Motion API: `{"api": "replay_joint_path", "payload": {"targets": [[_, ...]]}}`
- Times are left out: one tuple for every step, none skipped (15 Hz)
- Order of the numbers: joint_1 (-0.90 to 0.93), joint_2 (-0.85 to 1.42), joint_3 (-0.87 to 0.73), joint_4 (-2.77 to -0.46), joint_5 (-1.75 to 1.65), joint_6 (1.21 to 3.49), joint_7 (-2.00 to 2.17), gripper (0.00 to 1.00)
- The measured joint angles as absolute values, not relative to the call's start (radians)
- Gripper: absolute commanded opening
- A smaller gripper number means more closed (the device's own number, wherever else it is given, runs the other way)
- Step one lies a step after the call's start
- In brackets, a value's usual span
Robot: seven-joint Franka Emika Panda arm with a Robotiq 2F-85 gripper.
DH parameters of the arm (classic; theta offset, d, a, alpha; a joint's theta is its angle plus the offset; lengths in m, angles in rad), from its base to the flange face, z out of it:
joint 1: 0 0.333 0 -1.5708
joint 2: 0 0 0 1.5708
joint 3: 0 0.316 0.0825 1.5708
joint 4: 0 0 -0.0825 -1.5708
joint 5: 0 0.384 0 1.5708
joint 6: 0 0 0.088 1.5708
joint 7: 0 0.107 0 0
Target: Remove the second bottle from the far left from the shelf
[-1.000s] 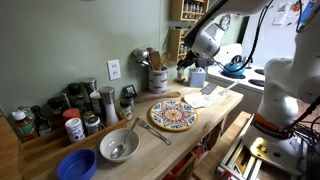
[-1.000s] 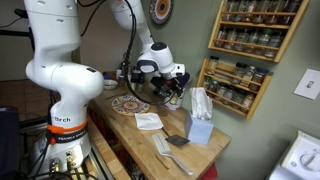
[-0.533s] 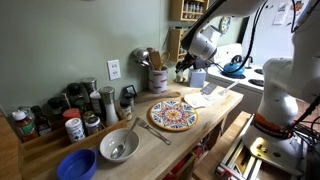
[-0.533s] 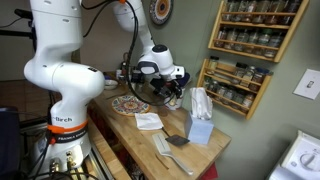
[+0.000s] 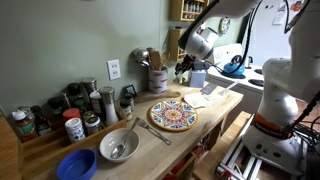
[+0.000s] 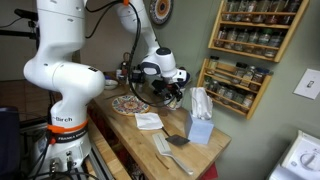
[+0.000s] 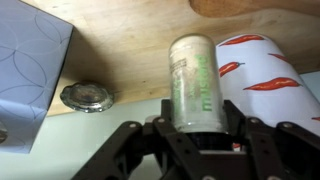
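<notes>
I should keep lowering the bottle with my gripper until its base touches the counter, then let go, because the bottle hangs over clear counter beside the round metal lid.
My gripper is shut on a small cylindrical bottle with a pale body and a green-lettered label. It holds the bottle above the wooden counter. In both exterior views the gripper hangs over the counter near the tissue box, close to the wall. The light-brown wooden spice rack hangs on the wall with rows of small dark jars. Its lower section is to the right of the gripper. The bottle itself is too small to make out in the exterior views.
A tissue box, a round metal lid and a white utensil crock with red chillies are beside the clear counter under the gripper. A patterned plate, a white bowl, a blue bowl and a low step with jars stand further along the counter.
The arm has shifted slightly, still holding the bottle; nothing else has moved.
</notes>
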State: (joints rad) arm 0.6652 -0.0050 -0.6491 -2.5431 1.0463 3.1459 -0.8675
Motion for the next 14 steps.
{"api": "replay_joint_path", "payload": {"targets": [[0.665, 0.011, -0.649, -2.531, 1.079, 3.134, -0.889, 0.28], [0.664, 0.03, -0.649, -2.518, 1.114, 3.123, -0.912, 0.28], [0.662, 0.052, -0.648, -2.504, 1.153, 3.109, -0.94, 0.28], [0.659, 0.077, -0.645, -2.487, 1.197, 3.1, -0.973, 0.28], [0.654, 0.104, -0.639, -2.469, 1.248, 3.097, -1.011, 0.28], [0.646, 0.129, -0.629, -2.446, 1.306, 3.097, -1.056, 0.28], [0.637, 0.152, -0.619, -2.418, 1.371, 3.097, -1.11, 0.28], [0.627, 0.173, -0.609, -2.387, 1.44, 3.098, -1.172, 0.28], [0.617, 0.191, -0.601, -2.355, 1.512, 3.097, -1.239, 0.28], [0.607, 0.21, -0.597, -2.323, 1.581, 3.097, -1.306, 0.28], [0.598, 0.231, -0.597, -2.292, 1.652, 3.097, -1.377, 0.28], [0.589, 0.254, -0.598, -2.265, 1.713, 3.095, -1.444, 0.28], [0.58, 0.279, -0.601, -2.246, 1.76, 3.088, -1.498, 0.28], [0.573, 0.308, -0.606, -2.228, 1.806, 3.072, -1.553, 0.28]]}}
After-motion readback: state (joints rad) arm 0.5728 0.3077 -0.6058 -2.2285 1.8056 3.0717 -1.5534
